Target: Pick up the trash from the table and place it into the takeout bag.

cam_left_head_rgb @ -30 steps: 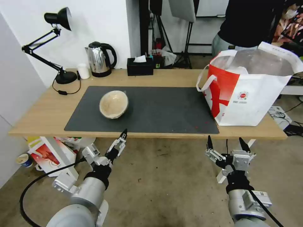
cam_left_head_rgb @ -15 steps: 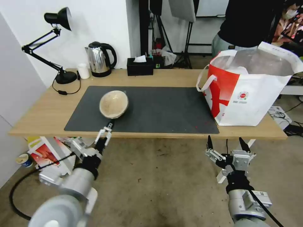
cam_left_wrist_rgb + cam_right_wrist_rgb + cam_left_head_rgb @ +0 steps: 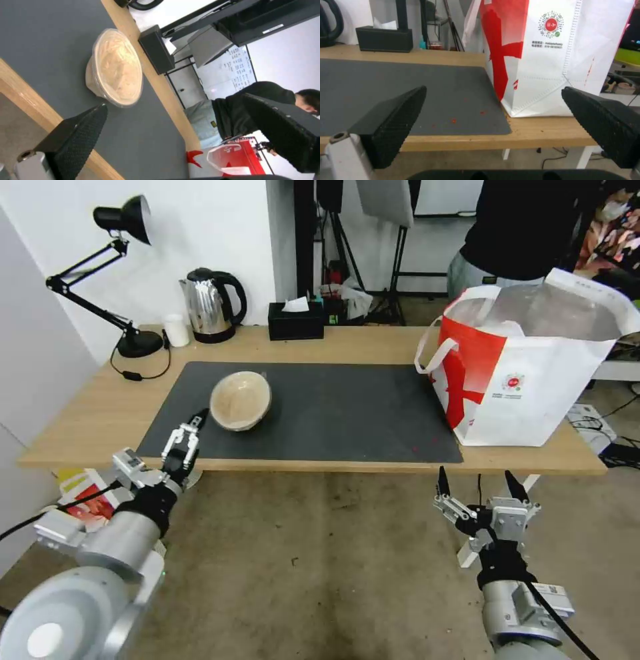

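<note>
Clear plastic fits tightly around the bowl's rim, so the plastic will stay on and move with the beige bowl [image 3: 240, 401] when I pick the bowl up.
The beige bowl [image 3: 241, 401] sits left of centre on the dark grey mat [image 3: 347, 413] of the light-wood table [image 3: 93, 420]. My left gripper [image 3: 189, 425] hovers open over the mat's front left part, its tips just short of the bowl's near-left side. In the left wrist view the bowl [image 3: 116, 67] lies ahead of the open left gripper [image 3: 175, 100]. The white-and-red takeout bag [image 3: 533, 373] stands open at the table's right end. Below the front edge near the bag, my right gripper [image 3: 475, 478] is open and holds nothing; the right wrist view shows the bag [image 3: 553, 57] beyond the right gripper [image 3: 493, 88].
Along the back edge stand a black desk lamp [image 3: 127, 280], a steel kettle [image 3: 212, 305], a small white cup [image 3: 177, 330] and a black tissue box [image 3: 296, 320]. A red-and-white box [image 3: 90, 507] lies on the floor under the table's left end.
My left arm has swung left and forward, from below the front edge near the middle up over the mat beside the bowl. The right arm, bowl and bag have not moved.
</note>
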Controlling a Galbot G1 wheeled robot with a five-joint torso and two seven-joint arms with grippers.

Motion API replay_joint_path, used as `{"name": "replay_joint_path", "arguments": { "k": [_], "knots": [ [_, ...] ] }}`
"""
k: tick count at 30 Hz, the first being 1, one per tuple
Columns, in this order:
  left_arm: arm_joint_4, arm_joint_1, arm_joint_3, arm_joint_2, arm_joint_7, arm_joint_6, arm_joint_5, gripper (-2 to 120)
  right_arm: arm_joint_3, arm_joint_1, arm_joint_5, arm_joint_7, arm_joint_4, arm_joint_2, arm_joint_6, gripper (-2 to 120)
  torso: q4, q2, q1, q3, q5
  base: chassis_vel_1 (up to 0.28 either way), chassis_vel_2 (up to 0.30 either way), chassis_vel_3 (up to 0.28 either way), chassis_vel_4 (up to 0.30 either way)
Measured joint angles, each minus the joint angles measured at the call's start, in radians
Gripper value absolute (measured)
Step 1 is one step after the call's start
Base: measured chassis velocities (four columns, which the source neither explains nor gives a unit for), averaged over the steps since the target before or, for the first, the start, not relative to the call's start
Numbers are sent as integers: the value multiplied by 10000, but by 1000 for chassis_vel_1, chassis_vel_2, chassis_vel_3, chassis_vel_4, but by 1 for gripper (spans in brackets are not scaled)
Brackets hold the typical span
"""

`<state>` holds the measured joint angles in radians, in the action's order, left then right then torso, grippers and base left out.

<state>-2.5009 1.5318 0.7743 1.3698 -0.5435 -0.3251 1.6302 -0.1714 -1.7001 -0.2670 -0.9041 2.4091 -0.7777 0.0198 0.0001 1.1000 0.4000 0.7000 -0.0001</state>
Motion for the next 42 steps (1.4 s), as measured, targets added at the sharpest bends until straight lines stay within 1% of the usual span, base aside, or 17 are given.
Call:
{"name": "replay_joint_path", "arguments": {
  "k": [8,16,19,20,22,24,25,30,35,42],
  "knots": [
    [5,7,86,-68,-35,-15,32,100,0,0,0,0,0,0,0,100,-1,0,0,-1,0,0,0,0,0],
    [8,-91,213,-331,-261,-24,157,100,0,0,0,0,-1,0,0,100,0,0,1,0,0,0,0,0,0],
    [9,-352,315,-714,-474,-87,438,100,0,0,0,0,0,0,0,100,-1,0,0,0,0,0,0,0,0],
    [9,-352,315,-714,-474,-87,438,100,0,0,0,0,0,0,0,100,-1,0,0,0,0,0,0,0,0],
    [19,-519,327,-938,-530,-123,547,100,0,0,0,0,0,0,0,100,0,0,1,-1,0,0,0,0,0],
    [191,-799,331,-1207,-675,-158,776,100,0,0,0,0,0,0,0,100,-1,0,0,-1,2,0,0,0,0],
    [191,-799,331,-1207,-675,-158,776,100,0,0,0,0,0,0,0,100,-1,0,0,-1,2,0,0,0,0],
    [666,-1497,326,-1668,-1091,-279,1377,100,0,0,0,0,0,0,0,100,-1,0,0,0,1,0,0,0,0],
    [973,-1904,319,-1962,-1324,-312,1631,100,0,0,0,0,0,0,0,100,-1,0,1,0,0,0,0,0,0],
    [1269,-2183,448,-2246,-1556,-356,1901,100,0,0,0,0,0,0,0,100,-1,0,1,0,0,0,0,0,0]
  ]
}}
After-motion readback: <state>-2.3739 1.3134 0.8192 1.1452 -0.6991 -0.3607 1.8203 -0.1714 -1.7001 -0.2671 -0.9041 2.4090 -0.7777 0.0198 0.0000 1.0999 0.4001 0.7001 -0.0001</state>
